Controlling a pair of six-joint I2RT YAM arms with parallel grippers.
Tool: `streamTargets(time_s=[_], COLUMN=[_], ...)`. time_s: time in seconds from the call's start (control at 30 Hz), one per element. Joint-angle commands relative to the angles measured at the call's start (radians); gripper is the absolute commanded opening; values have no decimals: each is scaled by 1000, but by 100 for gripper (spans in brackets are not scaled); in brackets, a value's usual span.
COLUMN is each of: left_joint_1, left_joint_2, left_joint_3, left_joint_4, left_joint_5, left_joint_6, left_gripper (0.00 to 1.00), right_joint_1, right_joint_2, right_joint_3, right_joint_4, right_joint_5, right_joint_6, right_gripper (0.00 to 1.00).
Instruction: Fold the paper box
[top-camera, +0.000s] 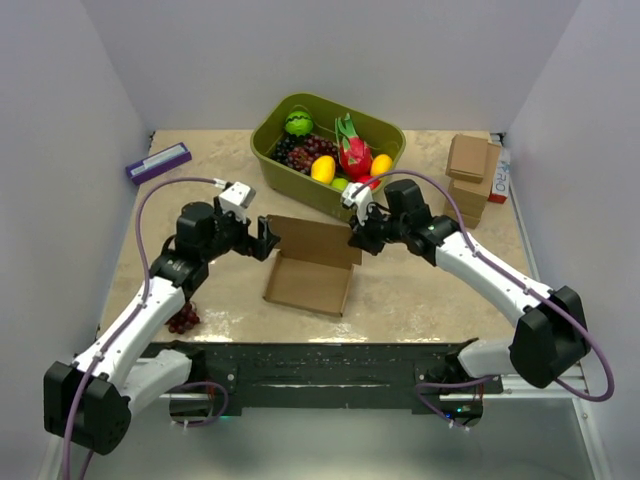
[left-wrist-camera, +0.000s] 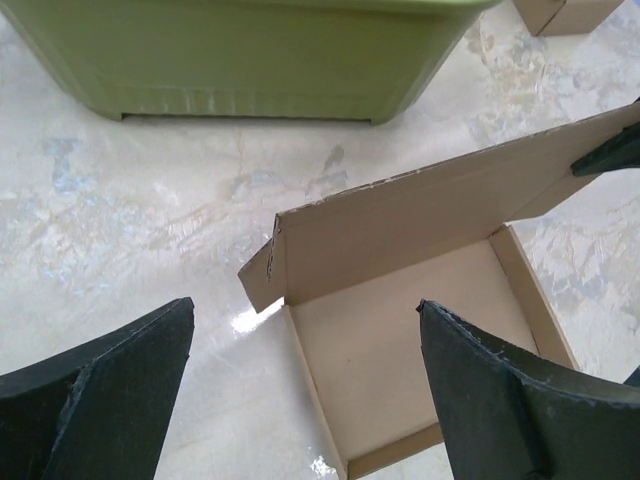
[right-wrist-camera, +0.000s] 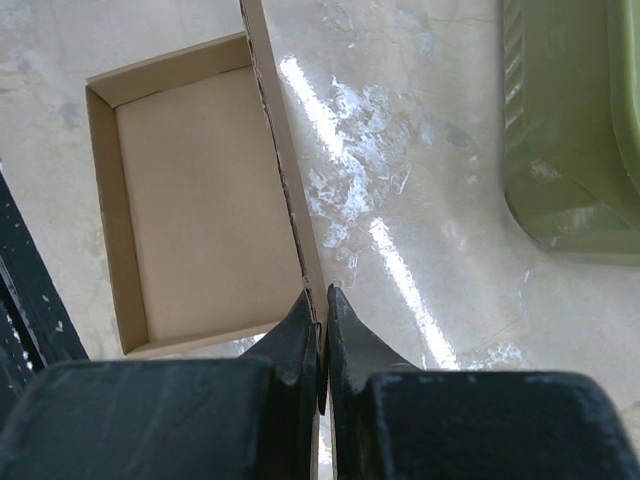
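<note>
The robot's right gripper alone is on the lid panel with the tray crooked (top-camera: 307, 285), so the left gripper should pinch the small corner flap (left-wrist-camera: 263, 274) before both grippers square the tray.
The paper box (top-camera: 308, 283) lies mid-table as a shallow brown tray with low walls, its lid panel (top-camera: 318, 240) standing up along the far side. In the right wrist view my right gripper (right-wrist-camera: 322, 298) is shut on the thin top edge of that lid panel (right-wrist-camera: 290, 190), beside the tray (right-wrist-camera: 200, 200). My left gripper (top-camera: 265, 238) stands open at the lid's left end, touching nothing. Its wrist view shows the wide-apart fingers (left-wrist-camera: 500, 390) framing the tray (left-wrist-camera: 400, 340), the upright lid (left-wrist-camera: 420, 220) and a small corner flap (left-wrist-camera: 262, 275).
A green bin (top-camera: 325, 150) of toy fruit sits just behind the box. A stack of small cardboard boxes (top-camera: 470, 180) stands at the far right, a purple packet (top-camera: 158, 162) at the far left, and a bunch of grapes (top-camera: 184, 318) by the left arm.
</note>
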Motion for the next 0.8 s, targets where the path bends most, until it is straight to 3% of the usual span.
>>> streamTargets(time_s=[0.0, 0.27, 0.37, 0.7, 0.77], left_joint_1=[6, 6, 6, 5, 5], left_joint_2=[67, 167, 163, 175, 180], left_joint_3=[5, 48, 37, 25, 25], left_joint_4=[-15, 6, 6, 39, 48], left_joint_5=[29, 11, 5, 46, 54], left_joint_6=[28, 48, 43, 19, 13], left_gripper=[98, 91, 81, 24, 21], right_joint_1=[-3, -3, -4, -3, -4], right_joint_2=[-28, -29, -25, -40, -50], right_joint_3=[28, 20, 20, 3, -1], right_joint_4=[14, 20, 24, 83, 100], right_joint_5=[-80, -100, -68, 81, 108], right_joint_6=[-31, -30, -24, 39, 59], right_gripper=[1, 1, 1, 4, 5])
